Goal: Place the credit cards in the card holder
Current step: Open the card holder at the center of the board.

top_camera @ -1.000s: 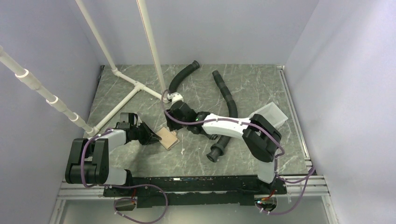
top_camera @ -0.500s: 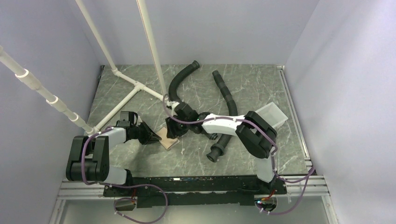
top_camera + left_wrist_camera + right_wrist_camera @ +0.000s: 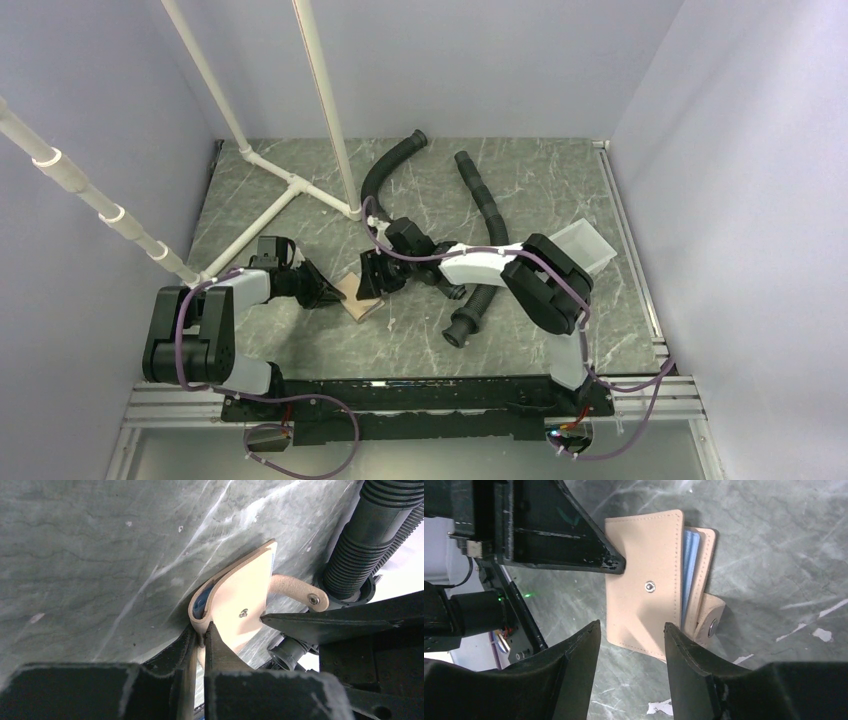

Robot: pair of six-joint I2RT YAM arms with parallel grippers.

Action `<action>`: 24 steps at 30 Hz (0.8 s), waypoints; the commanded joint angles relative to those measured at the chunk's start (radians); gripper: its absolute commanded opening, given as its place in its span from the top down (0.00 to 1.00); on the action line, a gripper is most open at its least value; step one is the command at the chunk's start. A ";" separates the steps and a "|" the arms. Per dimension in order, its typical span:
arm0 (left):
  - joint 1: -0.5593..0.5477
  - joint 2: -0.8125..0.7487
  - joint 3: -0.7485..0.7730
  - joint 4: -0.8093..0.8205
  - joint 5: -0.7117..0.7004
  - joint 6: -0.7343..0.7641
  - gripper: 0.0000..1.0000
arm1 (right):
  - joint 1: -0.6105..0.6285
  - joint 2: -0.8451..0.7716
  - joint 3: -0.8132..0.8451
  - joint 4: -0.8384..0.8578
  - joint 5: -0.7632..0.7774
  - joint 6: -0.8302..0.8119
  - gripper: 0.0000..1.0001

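Note:
My left gripper is squeezing the card holder's folded edge [image 3: 198, 614] shut. I should let go of that edge and take hold of the already loose snap tab [image 3: 710, 618] with my right gripper.
The card holder [image 3: 362, 298] is a tan wallet lying folded near the table's middle left, its snap tab [image 3: 710, 622] hanging loose. Bluish plastic card sleeves [image 3: 689, 570] show edge-on between its leaves; only a blue sliver [image 3: 202, 600] shows in the left wrist view. My left gripper [image 3: 202, 636] is shut on the card holder's [image 3: 243, 597] folded edge, low to the table, and its tip [image 3: 615, 565] rests on the cover. My right gripper [image 3: 631, 631] hovers just above the card holder [image 3: 644, 605], jaws open, nothing between them. One right fingertip [image 3: 280, 620] touches the cover.
Black corrugated hoses [image 3: 482, 205] [image 3: 384, 166] [image 3: 468, 318] lie behind and to the right of the card holder, one [image 3: 372, 535] close beside it. A white pipe frame [image 3: 288, 190] stands at the back left. A shallow white tray [image 3: 592, 242] sits at the right.
My right gripper has come forward and down from behind the card holder to just over it. The left gripper keeps its hold, and the card holder has barely shifted.

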 commanded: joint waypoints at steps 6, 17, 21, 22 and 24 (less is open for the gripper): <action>-0.001 0.043 -0.006 -0.043 -0.109 0.044 1.00 | 0.000 -0.027 -0.036 -0.011 0.099 -0.033 0.43; -0.001 0.058 -0.013 -0.021 -0.098 0.038 1.00 | 0.019 -0.057 -0.047 0.007 0.085 -0.011 0.59; -0.001 0.074 -0.006 -0.003 -0.086 0.028 1.00 | 0.026 -0.096 -0.048 0.000 0.088 -0.011 0.63; -0.001 0.078 -0.005 0.002 -0.082 0.027 1.00 | 0.026 -0.102 -0.052 0.002 0.088 -0.010 0.64; -0.002 0.082 -0.004 0.015 -0.077 0.019 1.00 | 0.026 -0.114 -0.054 0.005 0.084 -0.006 0.68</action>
